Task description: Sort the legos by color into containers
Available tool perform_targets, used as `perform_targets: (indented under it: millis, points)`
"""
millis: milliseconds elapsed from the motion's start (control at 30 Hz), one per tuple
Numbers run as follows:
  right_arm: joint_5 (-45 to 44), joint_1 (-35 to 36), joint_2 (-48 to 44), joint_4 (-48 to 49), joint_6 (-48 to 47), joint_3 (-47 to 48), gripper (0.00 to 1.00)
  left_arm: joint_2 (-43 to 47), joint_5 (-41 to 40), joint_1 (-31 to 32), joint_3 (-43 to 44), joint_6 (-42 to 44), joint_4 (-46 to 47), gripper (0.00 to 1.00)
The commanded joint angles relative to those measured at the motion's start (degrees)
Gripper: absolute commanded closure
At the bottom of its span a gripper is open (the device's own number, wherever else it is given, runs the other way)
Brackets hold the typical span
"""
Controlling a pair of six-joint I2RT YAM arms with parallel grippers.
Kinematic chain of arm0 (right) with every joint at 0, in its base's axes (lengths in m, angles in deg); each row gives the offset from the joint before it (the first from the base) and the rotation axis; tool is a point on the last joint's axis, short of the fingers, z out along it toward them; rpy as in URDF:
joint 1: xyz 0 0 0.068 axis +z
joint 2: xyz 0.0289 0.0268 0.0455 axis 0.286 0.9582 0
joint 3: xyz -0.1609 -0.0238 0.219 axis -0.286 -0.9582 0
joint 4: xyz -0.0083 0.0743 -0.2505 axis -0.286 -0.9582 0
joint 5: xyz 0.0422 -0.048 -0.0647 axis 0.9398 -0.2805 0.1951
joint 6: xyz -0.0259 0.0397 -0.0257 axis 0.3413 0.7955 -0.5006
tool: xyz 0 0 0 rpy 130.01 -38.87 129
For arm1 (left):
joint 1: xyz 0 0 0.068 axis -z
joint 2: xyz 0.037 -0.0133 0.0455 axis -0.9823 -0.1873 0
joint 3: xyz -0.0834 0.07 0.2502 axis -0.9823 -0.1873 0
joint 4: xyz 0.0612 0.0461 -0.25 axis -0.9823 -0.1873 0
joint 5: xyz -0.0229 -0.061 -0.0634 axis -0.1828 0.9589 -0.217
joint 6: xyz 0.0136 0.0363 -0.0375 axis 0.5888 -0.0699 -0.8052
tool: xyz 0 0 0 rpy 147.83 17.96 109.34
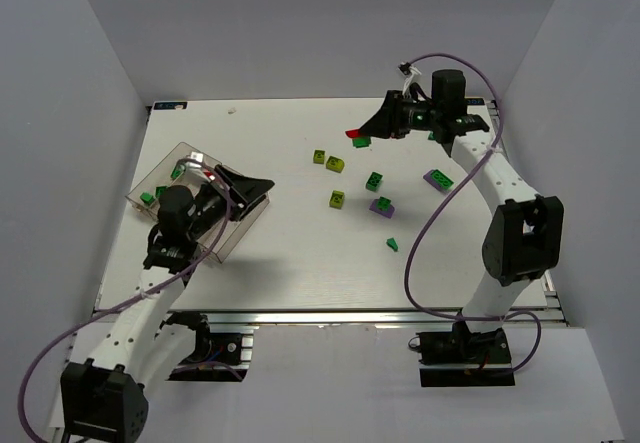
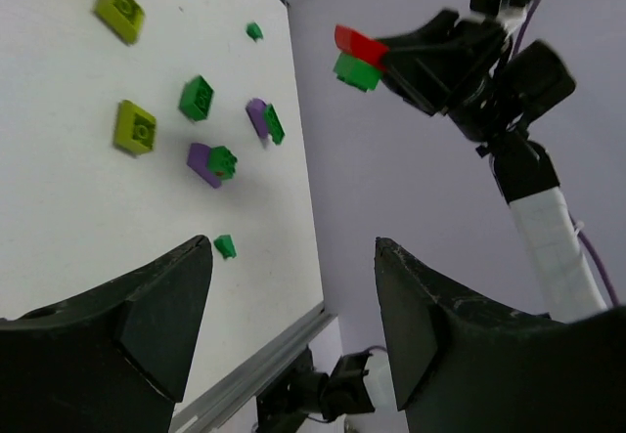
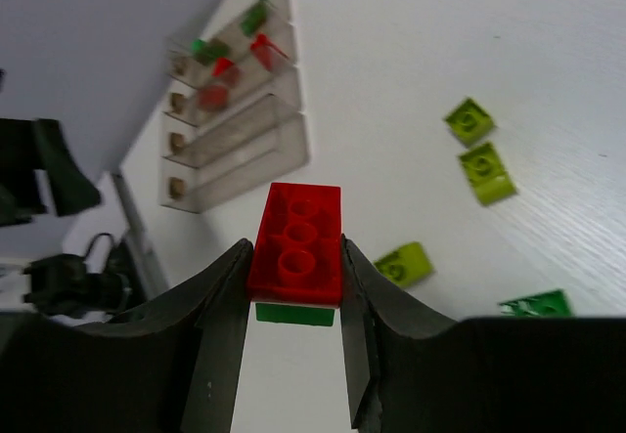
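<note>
The green brick sticks out free below the red brick in my right gripper, so my left gripper should now go toward the green brick and close there.
My right gripper is shut on a red brick with a green brick stuck to its underside, held above the table's far right part. The left wrist view shows the same pair in the air. The clear divided tray sits at the left, with green and red bricks in its far compartments. My left gripper stands open and empty at the tray's right edge. Loose legos lie mid-table: yellow-green, green and purple.
Two more yellow-green bricks lie behind the middle. A purple brick with a green one on it and a tiny green piece lie nearer. Grey walls enclose the table on three sides.
</note>
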Motion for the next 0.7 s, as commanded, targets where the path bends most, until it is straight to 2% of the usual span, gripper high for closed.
perform_targets:
  millis: [0, 100, 133, 300, 467, 667]
  points:
    - [5.7, 1.6, -2.1, 7.8, 14.5, -1.9, 1.00, -3.0, -4.7, 6.4, 5.4, 2.3, 3.4, 0.23]
    - [6.3, 1.7, -4.2, 13.1, 23.8, -4.5, 1.00, -6.3, -8.1, 12.0, 8.2, 3.7, 4.0, 0.23]
    - [6.6, 1.7, -5.1, 17.6, 26.2, -5.3, 1.00, -7.1, -8.8, 13.3, 8.6, 3.7, 4.8, 0.23]
    - [7.5, 2.3, -6.5, 26.2, 40.1, -9.8, 1.00, -12.2, -12.3, 21.3, 10.2, 4.9, 11.8, 0.21]
    - [7.9, 3.6, -8.2, 32.1, 46.4, -12.5, 1.00, -17.1, -14.6, 25.4, 12.1, 5.7, 16.4, 0.20]
    - [8.5, 5.3, -10.0, 35.7, 48.6, -14.5, 1.00, -22.9, -14.5, 25.8, 15.3, 4.3, 20.7, 0.20]
